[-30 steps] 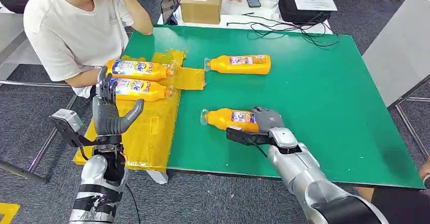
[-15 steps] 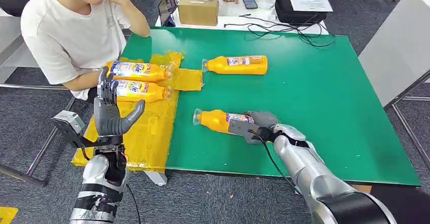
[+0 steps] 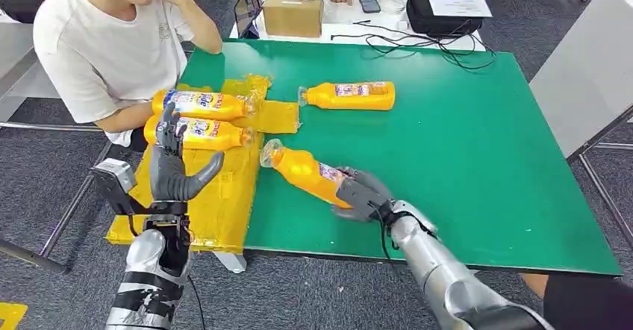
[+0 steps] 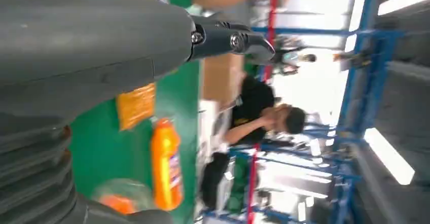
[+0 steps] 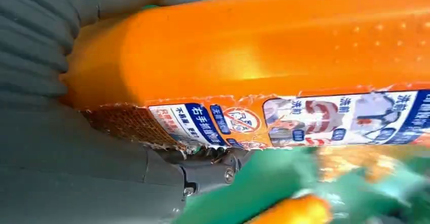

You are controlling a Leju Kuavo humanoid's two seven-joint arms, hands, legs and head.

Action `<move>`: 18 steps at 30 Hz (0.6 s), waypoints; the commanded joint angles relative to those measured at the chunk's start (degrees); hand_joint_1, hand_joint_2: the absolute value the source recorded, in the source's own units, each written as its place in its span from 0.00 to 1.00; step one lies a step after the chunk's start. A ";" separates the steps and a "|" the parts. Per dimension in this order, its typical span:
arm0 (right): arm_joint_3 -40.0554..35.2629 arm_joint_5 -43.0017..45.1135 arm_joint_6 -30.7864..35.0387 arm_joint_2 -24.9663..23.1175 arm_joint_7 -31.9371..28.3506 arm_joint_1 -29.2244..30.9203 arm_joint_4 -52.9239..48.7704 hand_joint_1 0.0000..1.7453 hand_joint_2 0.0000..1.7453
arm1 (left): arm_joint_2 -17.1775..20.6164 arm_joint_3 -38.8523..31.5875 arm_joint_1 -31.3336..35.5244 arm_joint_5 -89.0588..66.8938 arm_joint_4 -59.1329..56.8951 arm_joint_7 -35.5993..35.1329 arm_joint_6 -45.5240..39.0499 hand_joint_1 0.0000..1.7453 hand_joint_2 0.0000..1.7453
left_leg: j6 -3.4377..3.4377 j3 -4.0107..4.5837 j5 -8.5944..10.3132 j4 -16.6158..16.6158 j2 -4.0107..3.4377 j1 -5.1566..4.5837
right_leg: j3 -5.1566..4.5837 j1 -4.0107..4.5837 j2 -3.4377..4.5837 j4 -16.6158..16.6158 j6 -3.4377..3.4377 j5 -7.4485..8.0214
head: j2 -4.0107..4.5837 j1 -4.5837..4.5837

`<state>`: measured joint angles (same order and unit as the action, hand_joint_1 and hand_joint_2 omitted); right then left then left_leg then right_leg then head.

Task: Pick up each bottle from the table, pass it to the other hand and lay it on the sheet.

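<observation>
The orange detergent bottle [image 3: 302,172] shows its small purple label [image 3: 331,173]. Its big front label is hidden, so it should end up on top when I lay the bottle down.
My right hand [image 3: 360,193] grips the base end of an orange bottle [image 3: 304,172] and holds it lifted and tilted, cap end toward the yellow sheet [image 3: 224,195]. The right wrist view shows that bottle [image 5: 284,67] close up, label facing the camera, my fingers wrapped under it. Two orange bottles [image 3: 201,104] [image 3: 195,132] lie side by side on the far part of the sheet. A further bottle [image 3: 348,95] lies on the green table [image 3: 463,143] beyond. My left hand [image 3: 173,167] stands upright over the sheet's near part, fingers spread, holding nothing.
A person in a white shirt [image 3: 104,46] sits at the table's left edge, close to the sheet. Behind the green table stand a cardboard box [image 3: 295,6], a phone [image 3: 371,2], a black bag [image 3: 448,5] and loose cables [image 3: 418,37]. A grey panel [image 3: 590,69] stands at right.
My right hand has lifted the near bottle off the table and swung it left toward the sheet, tilting it. My left hand shifted slightly right.
</observation>
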<state>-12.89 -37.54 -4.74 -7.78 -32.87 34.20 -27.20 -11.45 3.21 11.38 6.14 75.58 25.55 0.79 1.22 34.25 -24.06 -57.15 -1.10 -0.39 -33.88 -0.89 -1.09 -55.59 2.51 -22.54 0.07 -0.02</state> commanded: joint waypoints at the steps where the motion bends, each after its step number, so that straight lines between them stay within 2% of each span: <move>1: -1.01 19.59 5.65 -2.72 0.67 -20.82 -41.06 1.00 1.00 | 0.13 6.41 -8.66 -5.28 -2.46 2.60 1.70 0.00 1.00 | -0.09 -0.02 -0.12 0.03 0.07 0.06 | 0.04 0.05 0.06 0.03 -0.09 -0.12 | 0.00 0.00; 3: -1.54 23.14 5.75 -3.10 -0.97 -23.53 -46.15 1.00 1.00 | 1.80 9.25 -10.70 -5.13 -3.25 0.89 10.55 0.00 1.00 | -0.08 0.20 -0.13 0.02 0.10 0.07 | -0.16 0.05 0.03 0.01 -0.08 -0.14 | 0.00 0.00; 6: -2.59 24.54 5.29 -3.27 -0.96 -24.52 -48.52 1.00 1.00 | 3.24 12.13 -11.78 -11.44 -3.37 3.80 10.11 0.00 1.00 | -0.13 0.09 -0.25 0.05 0.13 0.09 | -0.04 0.06 0.06 0.05 -0.12 -0.27 | 0.00 -0.02; 11: -4.67 24.90 3.82 -4.03 -0.78 -22.00 -43.07 1.00 1.00 | 2.69 13.43 -12.30 -12.91 -0.52 6.58 14.88 0.00 1.00 | -0.11 0.53 -0.18 0.00 0.16 0.03 | -0.45 -0.01 0.08 0.02 0.05 -0.21 | 0.00 0.00; 17: -5.37 24.72 3.22 -4.06 -0.93 -21.44 -41.24 1.00 1.00 | 2.51 13.88 -12.51 -13.28 1.69 6.45 15.17 0.00 1.00 | -0.11 0.51 -0.22 -0.05 0.21 0.08 | -0.41 0.04 0.06 0.00 0.02 -0.24 | 0.00 0.00; 18: -7.28 22.14 3.12 -3.35 -0.43 -21.29 -40.82 1.00 1.00 | 2.42 14.00 -12.26 -13.42 1.57 6.24 15.38 0.00 1.00 | -0.07 0.54 -0.17 0.02 0.19 0.03 | -0.45 0.00 0.05 0.05 0.06 -0.20 | 0.00 0.00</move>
<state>-15.98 -13.03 -1.18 -12.37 -33.86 11.36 -69.44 -10.80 14.82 -1.57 -7.04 76.47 32.15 15.67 1.24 34.97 -24.15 -57.15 -0.93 -0.43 -34.51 -0.95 -1.14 -55.57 2.66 -22.68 0.07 -0.02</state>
